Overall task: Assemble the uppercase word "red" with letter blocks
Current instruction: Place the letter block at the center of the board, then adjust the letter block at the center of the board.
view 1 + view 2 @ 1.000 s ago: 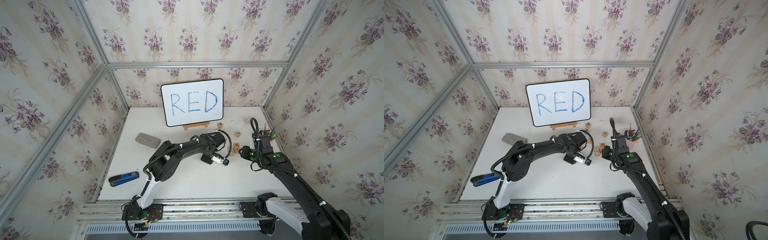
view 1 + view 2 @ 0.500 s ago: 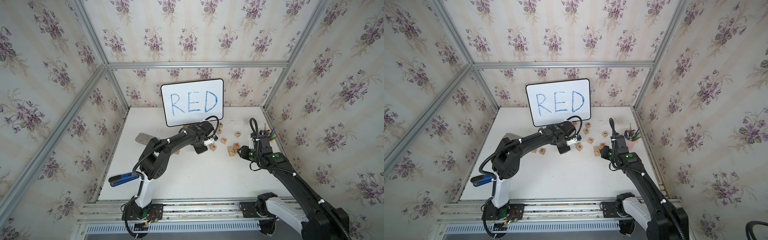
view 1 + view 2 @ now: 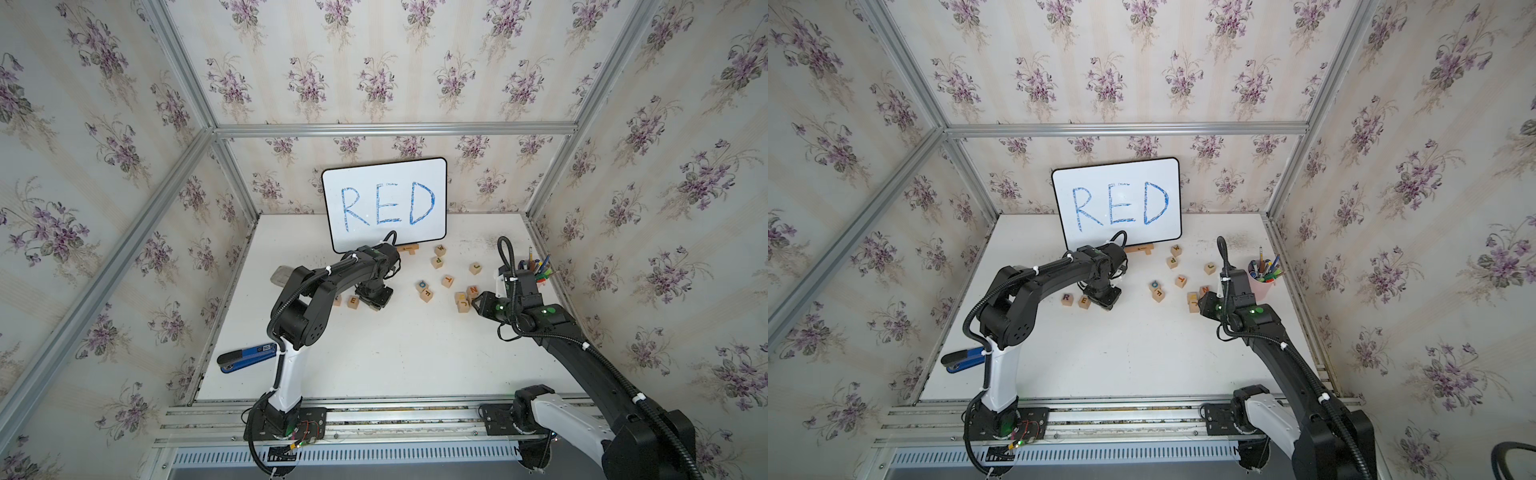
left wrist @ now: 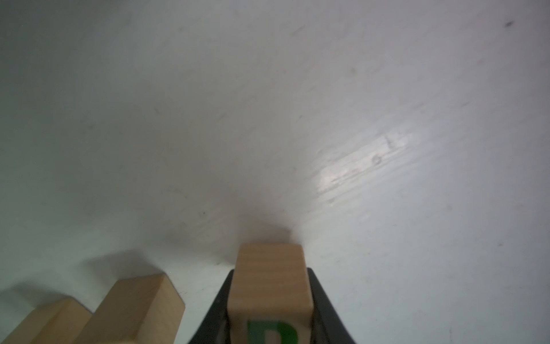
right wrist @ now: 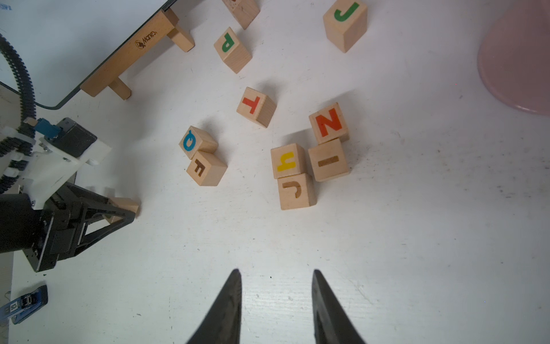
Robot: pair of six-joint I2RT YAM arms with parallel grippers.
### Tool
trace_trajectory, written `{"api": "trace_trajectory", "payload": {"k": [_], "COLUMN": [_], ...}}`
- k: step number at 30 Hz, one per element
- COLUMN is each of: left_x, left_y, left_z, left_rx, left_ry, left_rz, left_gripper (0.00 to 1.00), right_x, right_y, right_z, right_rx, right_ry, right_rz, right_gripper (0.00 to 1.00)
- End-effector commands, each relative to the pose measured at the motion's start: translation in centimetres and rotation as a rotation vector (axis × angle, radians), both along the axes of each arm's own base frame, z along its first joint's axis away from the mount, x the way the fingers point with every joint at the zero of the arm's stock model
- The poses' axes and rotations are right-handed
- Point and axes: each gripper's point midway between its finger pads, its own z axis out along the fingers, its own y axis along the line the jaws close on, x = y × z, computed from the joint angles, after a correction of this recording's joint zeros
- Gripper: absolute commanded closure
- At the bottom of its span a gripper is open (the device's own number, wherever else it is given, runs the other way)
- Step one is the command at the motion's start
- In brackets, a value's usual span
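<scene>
The D block stands crooked to the E block, so my left gripper should open, lift, turn and regrasp the D block to square the row.
My left gripper is shut on the D block, a light-wood cube with a green D. It holds the cube low over the white table. Beside it stand the E block and the R block. In a top view the row reads R block, E block, then my left gripper, which covers the D block. My right gripper is open with only bare table between its fingers. It hovers near a cluster of other cubes.
A whiteboard with RED written on it stands at the back. Loose cubes lettered W, P, J, T, Q, F and N lie at centre right. A pink pen cup is at the right, a blue stapler at front left, and a grey eraser at the left.
My left gripper has swung leftward across the table with the D block and come down beside the E block. The right arm has hardly moved.
</scene>
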Motion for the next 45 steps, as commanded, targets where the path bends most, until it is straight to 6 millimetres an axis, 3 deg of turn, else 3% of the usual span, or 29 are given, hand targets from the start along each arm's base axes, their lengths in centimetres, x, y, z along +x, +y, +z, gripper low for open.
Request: {"api": "trace_trajectory", "payload": {"k": [1, 8, 14, 18, 24, 27, 29, 32, 37, 45], "left_x": [-1.1, -1.6, -0.4, 0.2, 1.0, 0.6, -0.1, -1.0, -2.8, -1.8], "left_y": [0.6, 1.0, 0.6, 0.0, -1.9, -3.5, -5.0, -5.7, -4.3, -2.4], "left_z": [-0.4, -0.8, 0.1, 2.0, 6.4, 8.5, 9.4, 10.1, 8.5, 6.5], "left_rx": [0.011, 0.022, 0.005, -0.032, -0.103, -0.135, -0.157, -0.163, -0.127, -0.071], "left_ry": [0.04, 0.051, -0.007, -0.058, -0.174, -0.225, -0.248, -0.268, -0.244, -0.165], "left_rz": [0.101, 0.119, 0.105, 0.092, 0.003, -0.119, -0.274, -0.515, -0.876, -1.031], "left_gripper": [0.72, 0.6, 0.39, 0.36, 0.29, 0.25, 0.21, 0.2, 0.19, 0.19], "right_x": [0.4, 0.0, -0.2, -0.2, 0.1, 0.4, 0.5, 0.7, 0.9, 1.0], "right_y": [0.2, 0.2, 0.4, 0.3, 0.4, 0.5, 0.6, 0.7, 0.9, 1.0], "right_z": [0.2, -0.2, -0.6, -0.5, -0.4, -0.2, -0.1, -0.1, -0.2, -0.3], "right_rx": [0.018, 0.023, 0.03, 0.03, 0.031, 0.033, 0.033, 0.034, 0.043, 0.052], "right_ry": [-0.011, -0.009, -0.004, -0.01, -0.015, -0.018, -0.02, -0.022, -0.018, -0.012], "right_rz": [-0.009, -0.005, -0.001, -0.001, 0.0, 0.005, 0.008, 0.009, 0.016, 0.012], "right_gripper": [0.64, 0.64, 0.63, 0.62, 0.6, 0.6, 0.6, 0.6, 0.61, 0.63]}}
